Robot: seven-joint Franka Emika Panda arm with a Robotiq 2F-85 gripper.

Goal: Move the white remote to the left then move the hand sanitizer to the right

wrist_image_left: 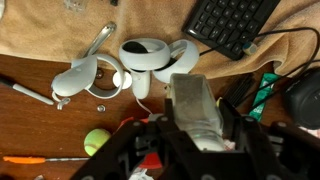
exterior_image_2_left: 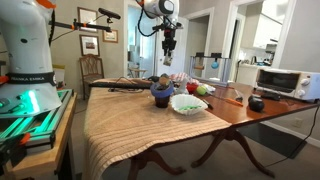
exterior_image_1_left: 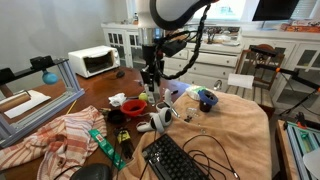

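I should carry the hand sanitizer past white controllers (wrist_image_left: 160, 56) and clutter, because they crowd the space below it. I should then lower it toward the open cloth (exterior_image_1_left: 200, 131) beside the keyboard.
My gripper (wrist_image_left: 196, 125) is shut on a clear hand sanitizer bottle (wrist_image_left: 190, 95) and holds it above the table. In both exterior views the gripper (exterior_image_1_left: 150, 76) (exterior_image_2_left: 168, 46) hangs well above the tabletop. A white remote, shaped like a VR controller (wrist_image_left: 150, 55), lies on the table ahead of the gripper in the wrist view. A second white controller (wrist_image_left: 80, 78) lies to its left. One of them shows in an exterior view (exterior_image_1_left: 160, 119) below the gripper.
A black keyboard (wrist_image_left: 235, 25) (exterior_image_1_left: 180, 160) lies near the controllers, with black cables around it. A green ball (wrist_image_left: 96, 140), a white bowl (exterior_image_1_left: 130, 104) (exterior_image_2_left: 187, 103), a blue object (exterior_image_1_left: 205, 100), a striped cloth (exterior_image_1_left: 60, 135) and a toaster oven (exterior_image_1_left: 92, 62) share the table.
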